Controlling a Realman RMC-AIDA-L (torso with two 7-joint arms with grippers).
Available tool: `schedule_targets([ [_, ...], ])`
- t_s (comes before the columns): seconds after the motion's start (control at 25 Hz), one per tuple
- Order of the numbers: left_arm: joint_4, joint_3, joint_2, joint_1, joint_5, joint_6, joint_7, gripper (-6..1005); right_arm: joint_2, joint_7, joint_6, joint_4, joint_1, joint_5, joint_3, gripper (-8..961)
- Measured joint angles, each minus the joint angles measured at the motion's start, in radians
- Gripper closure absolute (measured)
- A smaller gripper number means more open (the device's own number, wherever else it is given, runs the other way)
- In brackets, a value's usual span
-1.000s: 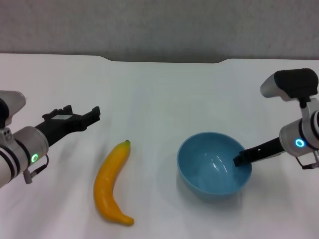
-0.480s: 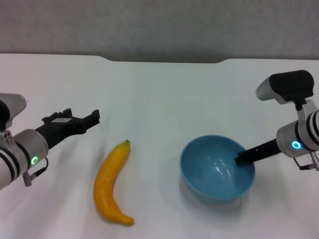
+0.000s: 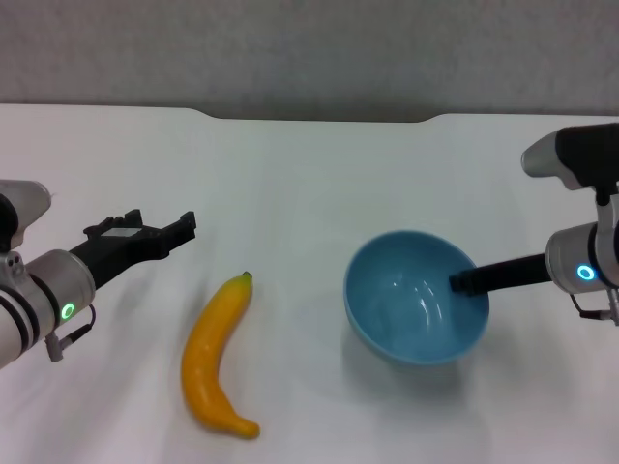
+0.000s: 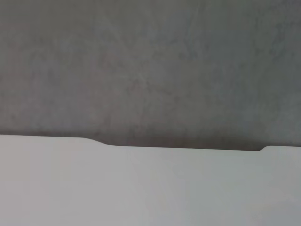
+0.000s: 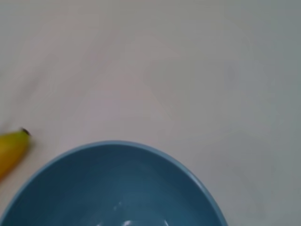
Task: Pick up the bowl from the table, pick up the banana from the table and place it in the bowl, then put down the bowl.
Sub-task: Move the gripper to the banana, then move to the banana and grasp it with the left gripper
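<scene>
Next, my left gripper comes back, tips down and grips the banana's middle [image 3: 205,345], because it is hovering beyond the banana's stem end [image 3: 242,282] and facing the far edge of the table.
The light-blue bowl [image 3: 416,300] hangs a little above the white table [image 3: 309,174], right of centre, with its shadow beneath it. My right gripper [image 3: 462,283] is shut on the bowl's right rim, one dark finger showing inside it. The right wrist view shows the bowl's glossy inside [image 5: 117,188] from close up and the banana's stem tip [image 5: 11,148]. The yellow-orange banana [image 3: 215,358] lies on the table left of the bowl, stem pointing away from me. My left gripper [image 3: 164,224] is open and empty, held above the table to the far left of the banana's stem end.
The table's dark notched far edge [image 3: 319,118] runs along the back, with a grey wall behind it; the left wrist view shows this edge [image 4: 183,147] and bare tabletop [image 4: 141,188]. Nothing else stands on the table.
The right gripper has lifted the bowl off the table and tilted it slightly. The left gripper has stayed nearly still.
</scene>
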Motion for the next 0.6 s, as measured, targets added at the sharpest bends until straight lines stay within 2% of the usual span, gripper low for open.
schedule_targets([
  [0.16, 0.004, -0.003, 0.001, 0.007, 0.0, 0.0, 0.001, 117, -0.002, -0.001, 0.004, -0.148, -0.083, 0.069, -0.063, 926],
  [0.36, -0.016, 0.003, 0.003, 0.011, 0.032, 0.0, -0.031, 118, -0.001, 0.006, 0.006, -0.28, -0.164, 0.075, -0.069, 926],
  [0.48, -0.079, 0.004, 0.004, 0.027, 0.177, 0.006, -0.152, 118, -0.002, 0.007, 0.009, -0.299, -0.184, 0.075, -0.069, 925],
  [0.6, -0.172, 0.004, 0.008, 0.051, 0.39, 0.0, -0.354, 119, -0.003, 0.008, 0.013, -0.302, -0.19, 0.076, -0.069, 925],
])
